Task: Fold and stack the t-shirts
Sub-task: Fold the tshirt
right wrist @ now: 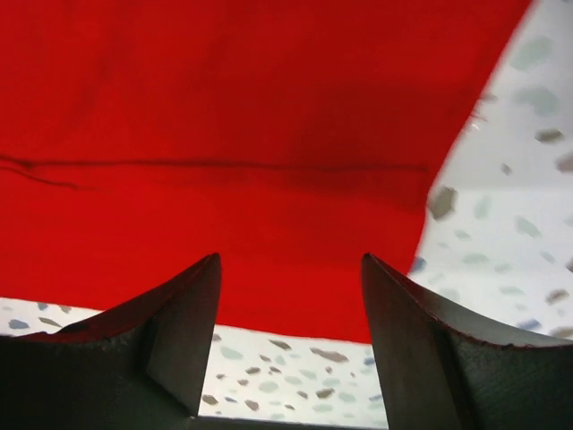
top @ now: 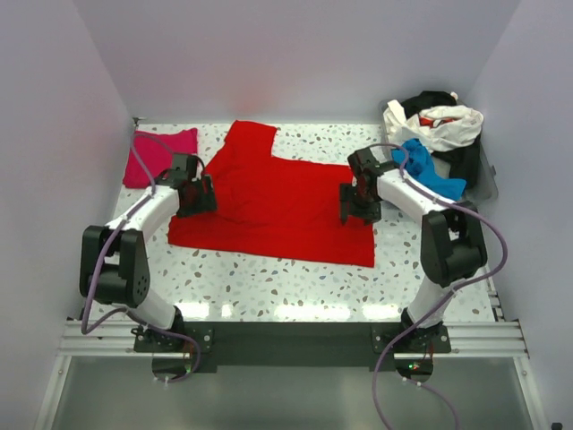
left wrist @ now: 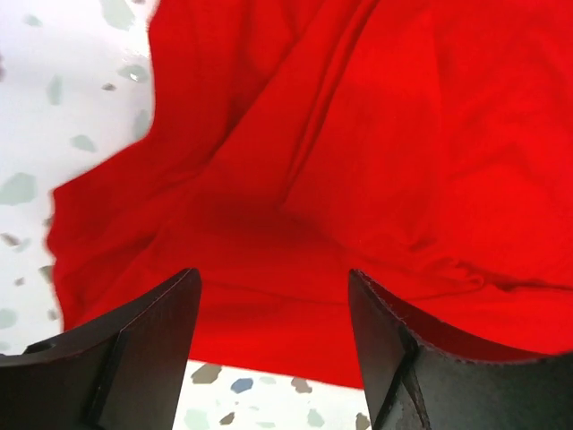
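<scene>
The red t-shirt has a bunched crease (top: 236, 219) beside my left gripper, so next my right gripper leaves the flat end and pinches the ridged cloth (left wrist: 291, 202) there before folding.
The large red t-shirt (top: 277, 202) lies spread on the speckled table, one sleeve pointing to the back. My left gripper (top: 199, 195) hovers open over its left edge; in the left wrist view the red cloth (left wrist: 340, 161) fills the space past the open gripper (left wrist: 273, 296). My right gripper (top: 356, 202) hovers open over the shirt's right edge; the right wrist view shows the red hem (right wrist: 269, 179) beyond the open gripper (right wrist: 291, 278). A folded magenta-pink shirt (top: 159, 154) lies at the back left. A heap of white (top: 448, 125), blue (top: 430, 170) and black shirts sits at the back right.
White walls enclose the table (top: 286, 287) on three sides. The clothes heap at the back right stands close to my right arm. Bare speckled table shows in front of the red shirt.
</scene>
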You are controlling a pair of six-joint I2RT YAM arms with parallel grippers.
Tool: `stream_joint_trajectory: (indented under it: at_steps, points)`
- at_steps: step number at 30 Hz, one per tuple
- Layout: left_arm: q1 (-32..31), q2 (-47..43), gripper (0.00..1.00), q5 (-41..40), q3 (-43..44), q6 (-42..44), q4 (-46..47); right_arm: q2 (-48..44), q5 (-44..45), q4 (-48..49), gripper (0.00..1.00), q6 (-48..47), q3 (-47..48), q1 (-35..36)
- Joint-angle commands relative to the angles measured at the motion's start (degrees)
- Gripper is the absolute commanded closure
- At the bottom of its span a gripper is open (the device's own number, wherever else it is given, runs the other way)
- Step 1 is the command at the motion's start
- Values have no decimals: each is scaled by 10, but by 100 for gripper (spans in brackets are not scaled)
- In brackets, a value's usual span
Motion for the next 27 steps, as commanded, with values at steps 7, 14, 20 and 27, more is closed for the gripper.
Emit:
stream_joint_trajectory:
  at_steps: [7,14,20,27]
  points:
    - [2,44,28,54,-53,-13,118,67,-38,104,35,21,-32,13]
    - [2,55,28,69,-83,-9,133,58,2,46,35,33,-92,12]
    - [1,24,28,86,-115,-11,126,19,10,14,34,52,-151,12]
    - [1,-40,27,83,-147,-22,91,-1,37,-29,34,41,-123,13]
